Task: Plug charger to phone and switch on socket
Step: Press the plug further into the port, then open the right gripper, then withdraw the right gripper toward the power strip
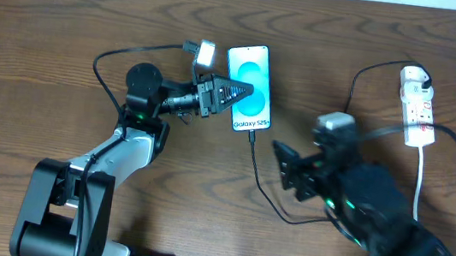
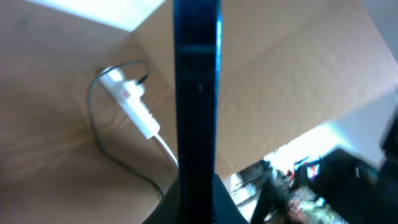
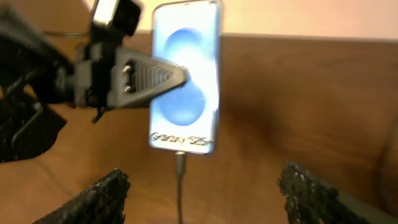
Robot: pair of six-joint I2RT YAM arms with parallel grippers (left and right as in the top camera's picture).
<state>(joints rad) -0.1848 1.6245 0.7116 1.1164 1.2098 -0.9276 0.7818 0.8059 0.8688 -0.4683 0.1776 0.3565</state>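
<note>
The charger's plug is only a little way into the phone's bottom end (image 1: 251,131). My right gripper should take the plug (image 1: 252,138) and push it in before switching on the socket.
My left gripper holds the phone (image 1: 255,67) up above the middle back of the table, its light-blue screen showing "Galaxy S25+". My left gripper (image 1: 241,90) reaches in from the left and is shut on the phone's left side. In the left wrist view the phone is a dark edge-on bar (image 2: 196,93). The black charger (image 1: 259,176) has its tip in the phone's bottom end (image 3: 180,163) and loops round to the white socket (image 1: 416,110) at the back right. My right gripper (image 3: 202,199) is open and empty, just in front of the phone, with the cable between its fingers.
The socket's white cord (image 1: 424,172) runs toward the front under my right arm. The socket also shows in the left wrist view (image 2: 134,102). A white block on the left wrist (image 1: 204,54) sits beside the phone's top left corner.
</note>
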